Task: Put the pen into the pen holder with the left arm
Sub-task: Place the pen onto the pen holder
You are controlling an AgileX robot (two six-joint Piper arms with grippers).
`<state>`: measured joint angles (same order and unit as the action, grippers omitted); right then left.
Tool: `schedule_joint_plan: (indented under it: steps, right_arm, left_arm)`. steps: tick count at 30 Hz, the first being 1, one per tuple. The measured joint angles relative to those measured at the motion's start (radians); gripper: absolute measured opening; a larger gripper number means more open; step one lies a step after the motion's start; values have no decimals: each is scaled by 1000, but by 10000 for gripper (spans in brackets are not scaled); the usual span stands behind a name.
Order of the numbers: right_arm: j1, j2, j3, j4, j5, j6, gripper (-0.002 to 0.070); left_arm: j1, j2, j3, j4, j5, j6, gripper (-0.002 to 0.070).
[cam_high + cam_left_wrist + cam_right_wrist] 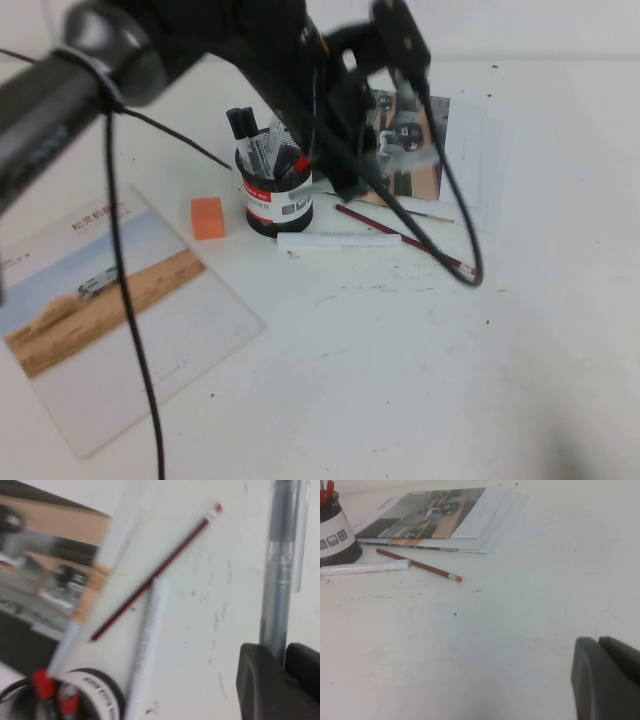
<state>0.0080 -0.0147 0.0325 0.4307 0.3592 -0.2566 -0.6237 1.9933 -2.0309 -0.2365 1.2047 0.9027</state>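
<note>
The pen (277,575) lies level across the robot's downward-facing left gripper, so the robot should swing back and turn the wrist until the pen stands upright above the pen holder (274,160).
My left gripper (280,652) is shut on the grey-silver pen (277,570), which sticks out straight from between the fingers above the table. In the high view the left gripper (343,182) hangs just to the right of the pen holder (278,200), and the arm hides the pen there. The holder is a black mesh cup with a red-and-white label and holds markers. It also shows in the left wrist view (95,692). My right gripper (600,647) is shut and empty, low over bare table, and out of the high view.
A red pencil (400,235) and a white marker (338,241) lie right of the holder. A magazine (415,150) lies behind them. An orange block (207,217) and a brochure (110,300) lie on the left. A black cable (450,200) loops over the pencil.
</note>
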Motion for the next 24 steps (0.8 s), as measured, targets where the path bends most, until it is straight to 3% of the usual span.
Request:
schedule_joint_plan:
  steps: [16,24]
  right_arm:
    - [0,0,0,0,0,0,-22]
    - [0,0,0,0,0,0,-22]
  left_arm:
    - [-1,-329,14,79,-400,-331,44]
    - [-1,-444,273,143,-553,-380,44]
